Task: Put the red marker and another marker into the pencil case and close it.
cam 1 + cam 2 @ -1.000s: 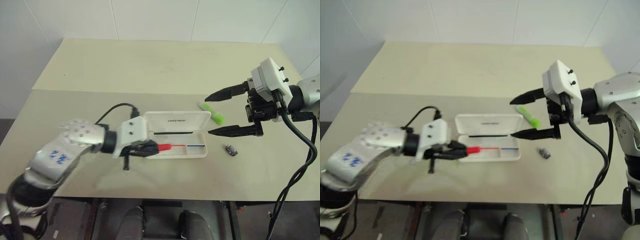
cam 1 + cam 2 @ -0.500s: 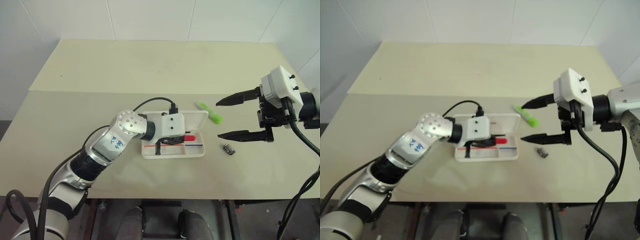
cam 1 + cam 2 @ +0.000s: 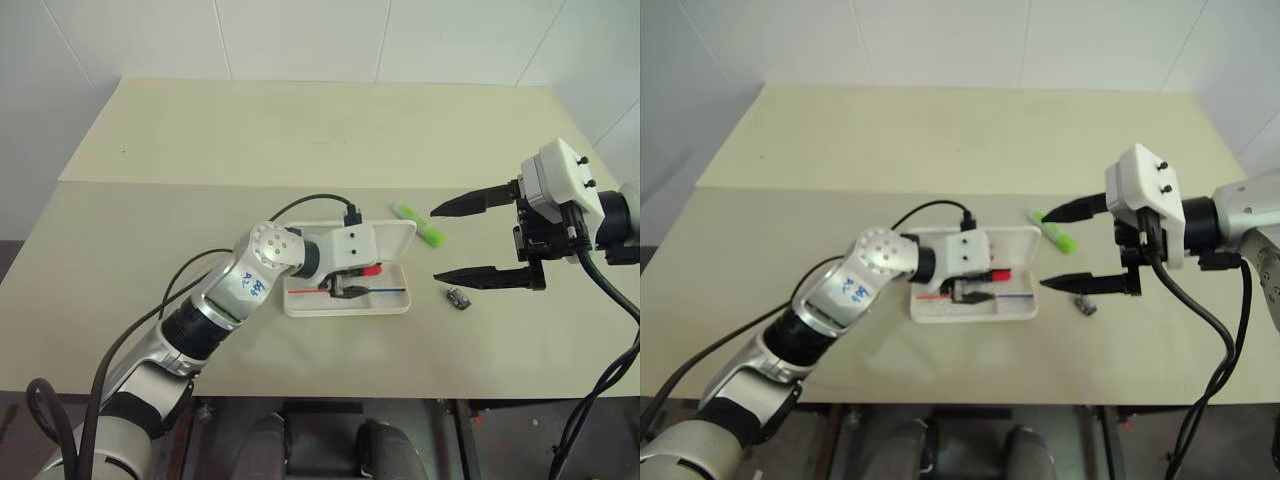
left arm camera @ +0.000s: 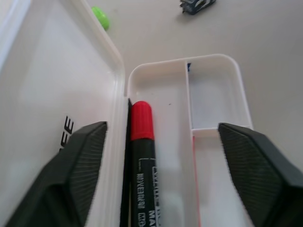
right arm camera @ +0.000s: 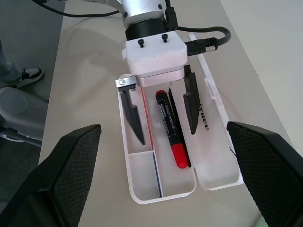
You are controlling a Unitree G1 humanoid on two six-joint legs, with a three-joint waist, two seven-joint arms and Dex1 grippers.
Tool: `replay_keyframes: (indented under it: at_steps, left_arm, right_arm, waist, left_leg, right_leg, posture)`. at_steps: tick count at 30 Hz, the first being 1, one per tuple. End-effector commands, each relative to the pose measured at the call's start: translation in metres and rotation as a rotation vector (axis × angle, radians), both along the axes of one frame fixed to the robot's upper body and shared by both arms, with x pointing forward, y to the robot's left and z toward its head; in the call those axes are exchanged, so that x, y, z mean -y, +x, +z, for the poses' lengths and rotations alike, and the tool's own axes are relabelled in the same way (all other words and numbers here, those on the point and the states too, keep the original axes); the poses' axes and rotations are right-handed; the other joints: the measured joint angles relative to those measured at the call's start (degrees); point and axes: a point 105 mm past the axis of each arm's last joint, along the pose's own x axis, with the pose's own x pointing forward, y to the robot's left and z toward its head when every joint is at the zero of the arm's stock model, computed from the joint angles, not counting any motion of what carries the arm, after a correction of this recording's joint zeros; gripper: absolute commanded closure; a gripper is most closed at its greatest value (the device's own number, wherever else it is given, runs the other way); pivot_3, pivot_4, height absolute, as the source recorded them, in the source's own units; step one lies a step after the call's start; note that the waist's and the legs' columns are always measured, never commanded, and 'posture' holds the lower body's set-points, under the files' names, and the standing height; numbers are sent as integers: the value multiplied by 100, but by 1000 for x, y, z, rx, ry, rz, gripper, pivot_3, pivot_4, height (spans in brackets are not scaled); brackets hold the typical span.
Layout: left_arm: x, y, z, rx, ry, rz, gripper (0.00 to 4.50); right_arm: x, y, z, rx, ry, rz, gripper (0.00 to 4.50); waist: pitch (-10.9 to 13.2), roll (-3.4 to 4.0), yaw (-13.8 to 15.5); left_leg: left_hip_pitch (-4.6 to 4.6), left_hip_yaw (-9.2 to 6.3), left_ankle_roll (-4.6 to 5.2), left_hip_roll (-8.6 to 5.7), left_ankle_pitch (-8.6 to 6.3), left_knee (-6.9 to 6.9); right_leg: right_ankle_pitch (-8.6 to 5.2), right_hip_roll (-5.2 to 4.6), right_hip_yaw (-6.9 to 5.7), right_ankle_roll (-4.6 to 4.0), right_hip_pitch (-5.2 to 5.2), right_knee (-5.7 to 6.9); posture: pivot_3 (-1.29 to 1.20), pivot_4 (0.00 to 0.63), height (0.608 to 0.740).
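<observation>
I expect the lime-green highlighter (image 3: 420, 226) to lie flat inside the empty compartment (image 3: 318, 302) along the red edge when I lower it, because the compartment is longer than the highlighter.
The white pencil case (image 3: 398, 305) lies open at mid-table, its lid (image 3: 392, 238) folded back. The red marker (image 3: 370, 270) rests in the tray along the hinge side, cap (image 4: 141, 120) toward the small end compartment. My left gripper (image 3: 350, 282) hovers low over the tray, open, with one finger (image 5: 134, 116) on each side of the marker and neither touching it. The lime-green highlighter (image 3: 421, 224) lies on the table just behind the case's right end. My right gripper (image 3: 434, 245) hangs open to the right of the case, empty, with the highlighter near its upper finger.
A small dark grey object (image 3: 459, 298) lies on the table right of the case, below my right gripper. A black cable (image 3: 300, 203) loops from my left wrist. A person's shoe (image 5: 28, 73) shows on the floor beyond the table edge.
My left arm carried the red marker to the right over the case, then opened. The marker now lies loose in the tray. My right gripper has stayed open and about where it was.
</observation>
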Motion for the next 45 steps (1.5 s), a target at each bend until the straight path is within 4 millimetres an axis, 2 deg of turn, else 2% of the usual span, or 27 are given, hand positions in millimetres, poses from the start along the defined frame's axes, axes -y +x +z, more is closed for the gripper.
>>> replay_keyframes:
  at_steps: [1, 3, 5, 10, 13, 17, 20, 24, 31, 34, 42, 45]
  left_arm:
    - [5, -11, 10, 16, -35, -32, 14]
    - [6, -23, 17, -39, -83, -52, 14]
    - [7, -34, 31, -108, -168, -47, 14]
    - [2, -48, 63, -167, -290, -21, 14]
    - [-9, -42, 92, -146, -368, 38, 14]
    - [-32, -20, 121, -72, -405, 173, 14]
    - [-52, -4, 123, -41, -356, 255, 14]
    - [-65, 8, 110, -49, -298, 310, 14]
    - [-66, 7, 105, -56, -283, 298, 14]
    - [-67, 8, 104, -54, -281, 303, 0]
    - [-73, 7, 105, -48, -282, 320, 0]
    - [-80, 9, 107, -38, -285, 340, 0]
  right_arm:
    - [7, 1, 7, 37, -2, -31, 0]
    - [19, 16, -1, 18, 3, -113, 0]
    - [36, 39, -14, 8, 13, -244, 0]
    - [64, 82, -50, -11, 25, -460, 0]
    - [76, 105, -67, -19, 49, -584, 0]
    - [73, 124, -79, -25, 99, -650, 0]
    - [70, 136, -84, -21, 137, -704, 0]
    - [69, 146, -90, -35, 164, -759, 0]
    - [71, 160, -111, -113, 206, -900, 0]
    - [73, 162, -119, -145, 203, -938, 615]
    - [64, 160, -117, -147, 191, -895, 3368]
    - [58, 156, -99, -110, 199, -816, 3399]
  waist:
    - [0, 0, -1]
    - [0, 0, -3]
    - [0, 0, -7]
    - [-1, 2, -12]
    - [-1, 3, -21]
    - [-1, 5, -50]
    - [-3, 9, -76]
    - [-3, 9, -79]
    - [-3, 9, -74]
    - [-3, 9, -112]
    - [-3, 9, -133]
    - [-3, 10, -145]
  left_leg:
    - [0, 0, 0, 0, 0, 0]
    - [0, 0, 0, 0, 0, 1]
    - [0, 0, 0, 1, 0, 4]
    - [3, -2, -1, 3, 0, 4]
    - [3, -3, -5, 5, 3, 3]
    - [4, -1, -6, 6, 4, -2]
    - [7, -1, -9, 5, 5, -10]
    - [4, 0, -10, 5, 6, -12]
    - [3, 0, -11, 5, 6, -13]
    - [4, 1, -12, 5, 6, -13]
    - [5, 2, -12, 5, 6, -11]
    - [4, 2, -12, 5, 6, -12]
  right_leg:
    - [0, 0, 0, 0, 0, 0]
    - [0, 0, 0, 0, 2, 0]
    - [0, 0, 0, 0, 3, 2]
    - [0, 1, 1, -1, 6, 2]
    - [0, 5, 0, -1, 3, 7]
    - [1, 7, 1, -1, 2, 4]
    - [1, 7, 1, -1, 2, 2]
    - [1, 7, 2, -2, -1, -1]
    - [1, 8, 3, -2, -2, 0]
    - [1, 9, 4, -2, -2, 0]
    - [1, 8, 5, -2, -2, 5]
    - [1, 8, 6, -2, -4, 5]
  posture:
    - [0, 150, 740]
    - [0, 150, 740]
    - [0, 150, 740]
    - [0, 150, 740]
    - [0, 150, 740]
    - [0, 150, 740]
    - [0, 150, 740]
    - [0, 150, 740]
    - [0, 150, 740]
    - [0, 150, 740]
    - [0, 150, 740]
    - [0, 150, 740]
